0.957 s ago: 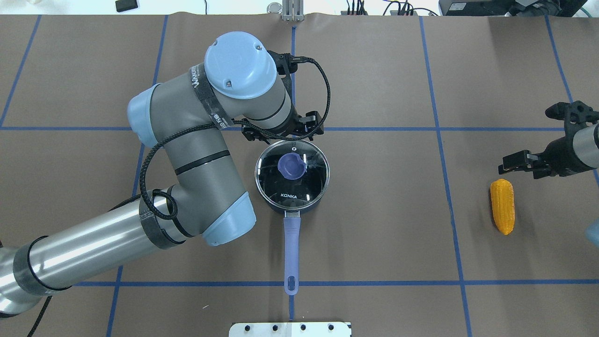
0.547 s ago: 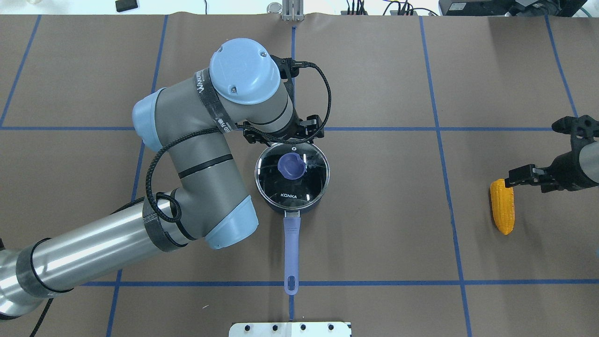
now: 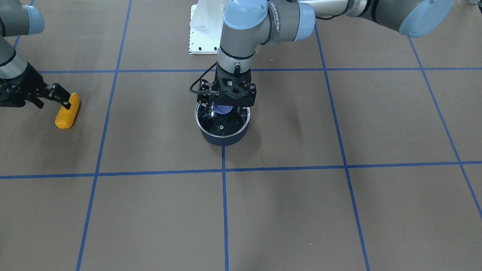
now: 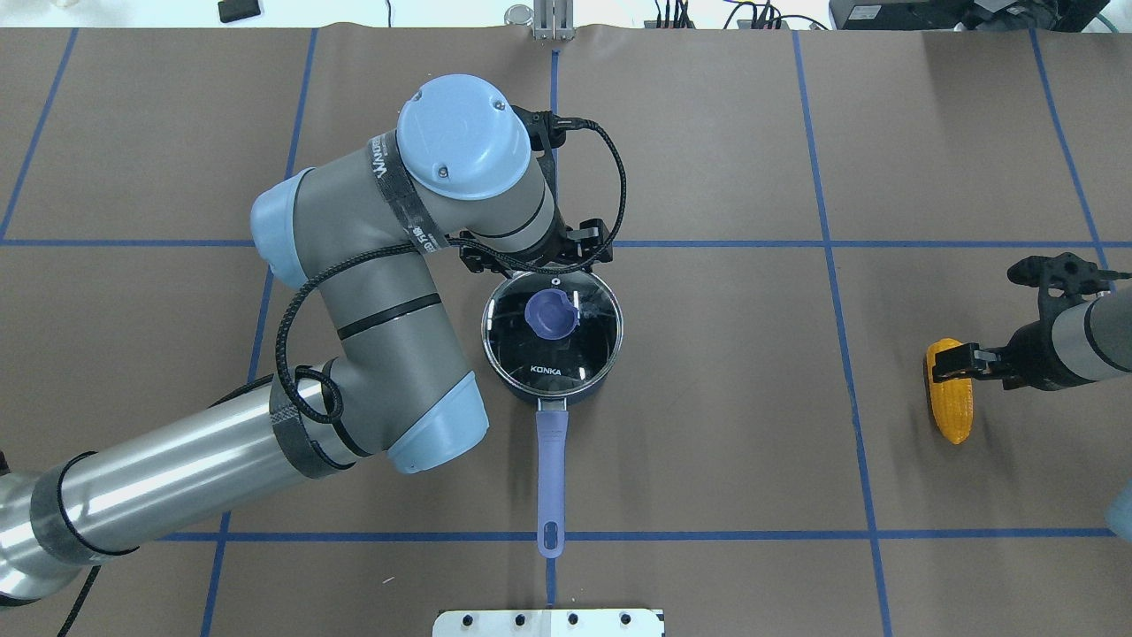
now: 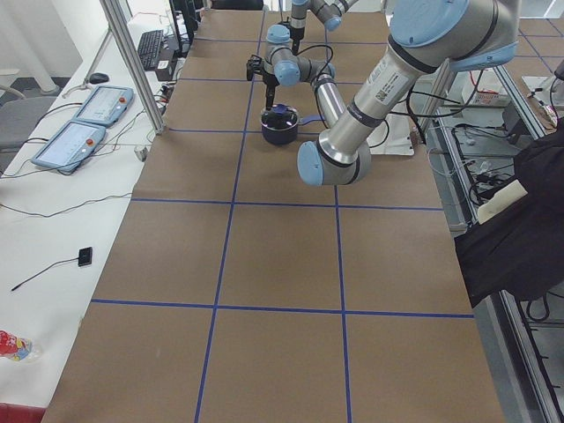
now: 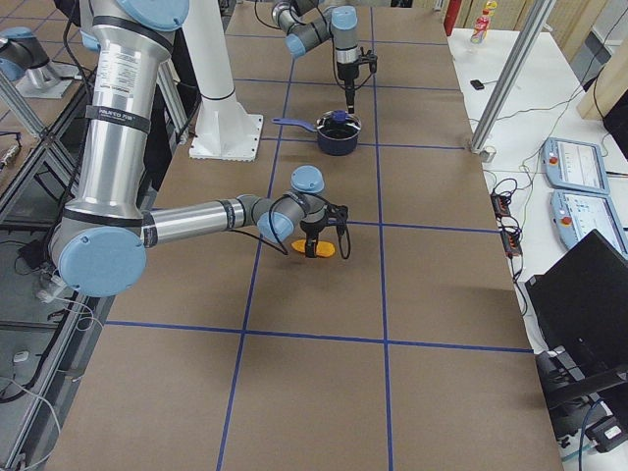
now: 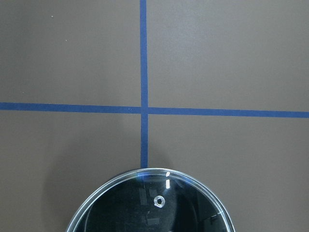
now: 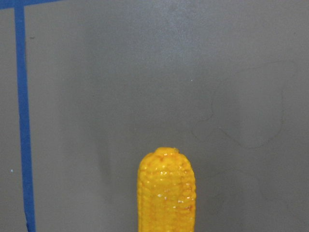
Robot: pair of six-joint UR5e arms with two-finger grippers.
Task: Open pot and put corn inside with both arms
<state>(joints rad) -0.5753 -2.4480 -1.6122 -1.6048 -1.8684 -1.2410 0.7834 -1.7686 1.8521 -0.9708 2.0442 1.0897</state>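
The glass lid (image 3: 224, 125) lets only an even dark inside show through, so the robot should expect the navy pot (image 3: 222, 139) to be empty when the robot lifts the lid.
The navy pot (image 4: 566, 395) stands mid-table with its lavender handle (image 4: 550, 469) pointing toward the robot. The glass lid (image 4: 553, 354) with its lavender knob (image 4: 550, 314) is on it. My left gripper (image 3: 226, 110) hangs open just above the knob and touches nothing. The left wrist view shows only the lid's far edge (image 7: 154, 212). The corn (image 4: 951, 402) lies on the table at the right. My right gripper (image 4: 968, 364) is open and low over the corn's far end (image 3: 67, 114). The cob's tip fills the bottom of the right wrist view (image 8: 166, 193).
A white mounting plate (image 4: 548, 622) sits at the robot's edge, just past the handle tip. Blue tape lines cross the brown table cover. Cables and a black box (image 4: 239, 11) lie along the far edge.
My right gripper has moved toward the robot and down, from beyond the corn to over its far end. My left arm shifted slightly nearer the lid, then stopped.
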